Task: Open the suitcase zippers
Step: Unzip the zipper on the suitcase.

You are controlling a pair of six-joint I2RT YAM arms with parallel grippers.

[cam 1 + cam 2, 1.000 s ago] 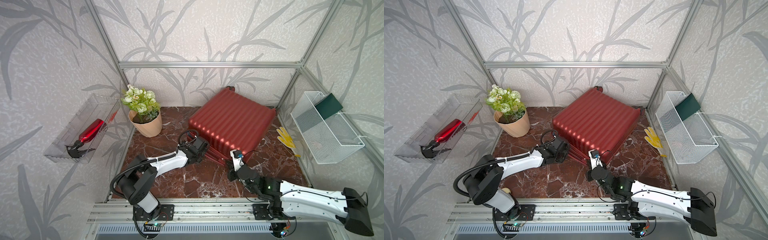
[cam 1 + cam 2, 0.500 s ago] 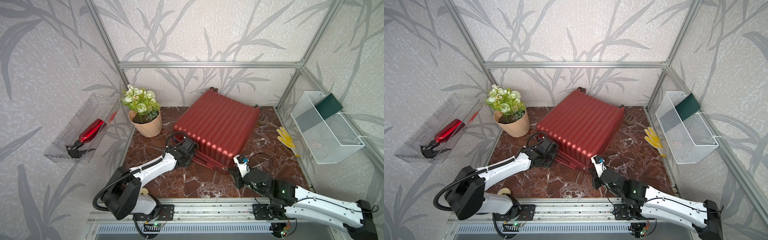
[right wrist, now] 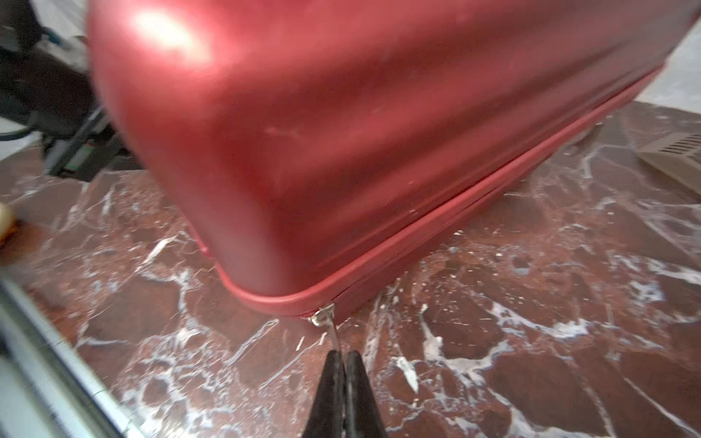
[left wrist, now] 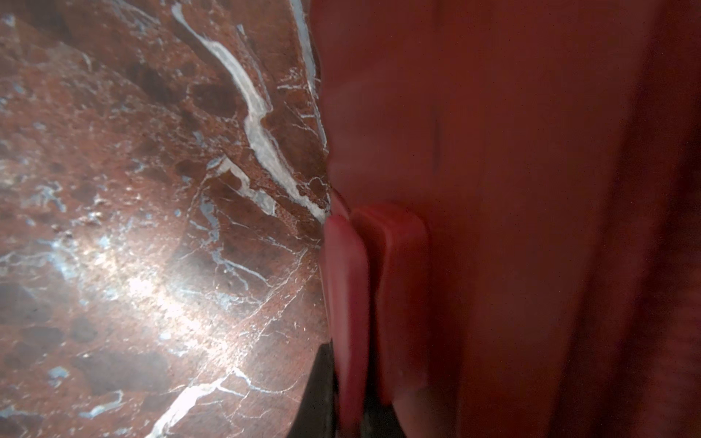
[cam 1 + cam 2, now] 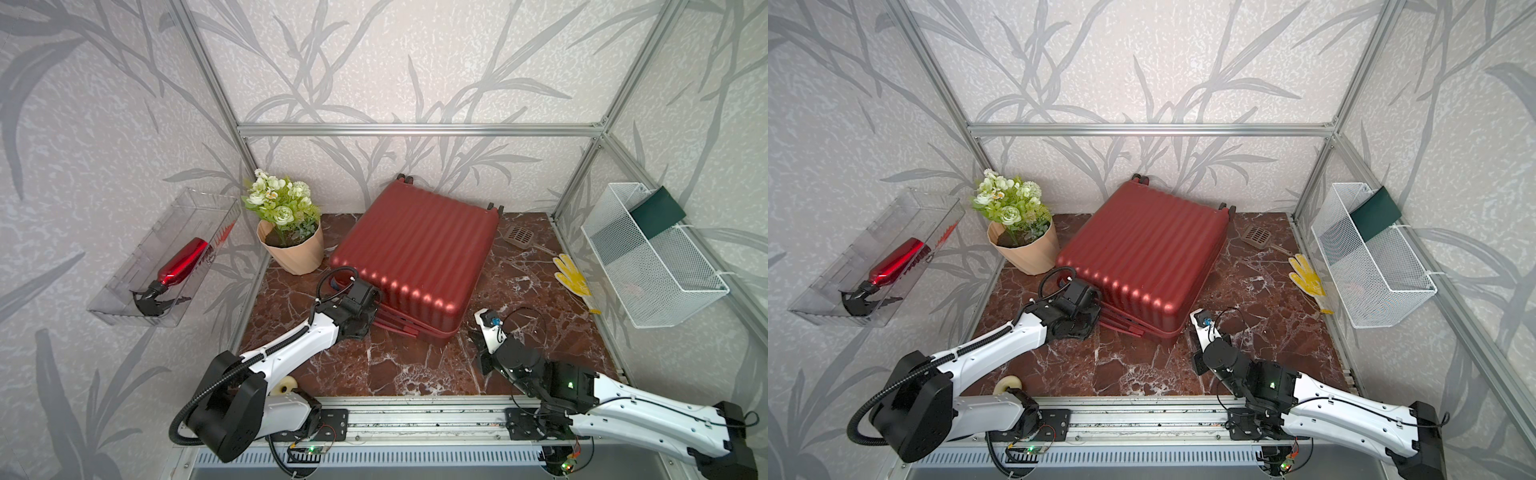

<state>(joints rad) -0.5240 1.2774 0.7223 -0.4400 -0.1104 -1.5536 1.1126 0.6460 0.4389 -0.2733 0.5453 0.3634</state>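
Observation:
The suitcase's side (image 5: 356, 225) by the potted flower is turned away from me, so next my right gripper leaves the zipper pull and turns the suitcase around by its opposite edge (image 5: 485, 254).
The dark red ribbed suitcase (image 5: 415, 253) (image 5: 1142, 257) lies flat on the marble table (image 5: 415, 365), shown in both top views. My left gripper (image 5: 374, 316) (image 4: 347, 379) is at its near left side, shut on a flat red handle bar (image 4: 347, 288) that sticks out below the shell. My right gripper (image 5: 468, 338) (image 3: 343, 354) is at the near right corner, shut on the thin metal tab of a silver zipper pull (image 3: 324, 316). The red zipper track (image 3: 455, 223) runs along the seam away from that pull. The track behind the pull is visible.
A potted flower (image 5: 293, 245) stands just left of the case. A brown scoop (image 5: 519, 237) and a yellow glove (image 5: 571, 278) lie at the right. A wall tray with a red spray bottle (image 5: 183, 262) is left, a white wire basket (image 5: 652, 257) right.
The suitcase has slid and turned to the left, towards the flower pot. My left arm moved left with it and both grippers kept their holds; the right gripper edged slightly to the right.

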